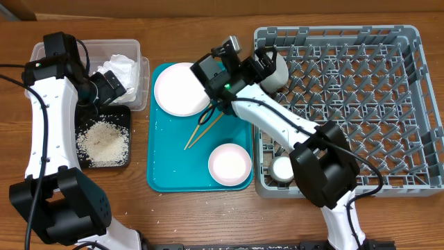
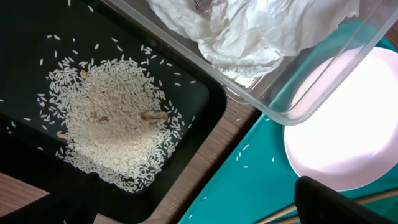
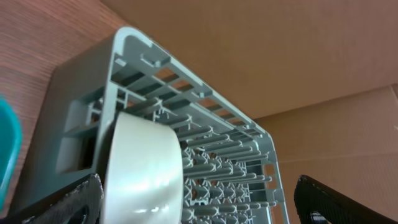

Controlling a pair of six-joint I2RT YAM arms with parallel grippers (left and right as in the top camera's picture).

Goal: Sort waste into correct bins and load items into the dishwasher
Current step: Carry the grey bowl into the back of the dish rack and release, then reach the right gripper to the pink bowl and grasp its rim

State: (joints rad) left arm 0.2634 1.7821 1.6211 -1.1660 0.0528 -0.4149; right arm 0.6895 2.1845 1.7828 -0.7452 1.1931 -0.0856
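The pink bowl's rim [image 1: 237, 146] is clear of chopsticks, with the greyish bowl [image 1: 279, 73] standing in the rack, so my right gripper keeps going to that rim and closes there.
The greyish bowl [image 1: 275, 75] stands on edge among the pegs at the dish rack's [image 1: 409, 42] far-left corner. My right gripper [image 1: 266, 61] is open around it; in the right wrist view the bowl [image 3: 146, 174] lies by the left finger of the gripper [image 3: 199, 202]. My left gripper [image 1: 109, 85] hovers open and empty over the black tray [image 1: 125, 118] of rice [image 2: 112, 118]. The napkin [image 2: 249, 31] lies in the clear tub [image 1: 142, 69]. The plate [image 1: 177, 89], pink bowl [image 1: 229, 164] and chopsticks [image 1: 201, 130] are on the teal tray. The cup [image 1: 282, 169] sits in the rack. The red wrapper is not clearly visible.
The teal serving tray [image 1: 163, 170] lies between the bins and the rack, with a few stray rice grains [image 2: 244, 165] on it. My right arm crosses the rack's left side and the tray's top right. Cardboard walls stand behind the rack.
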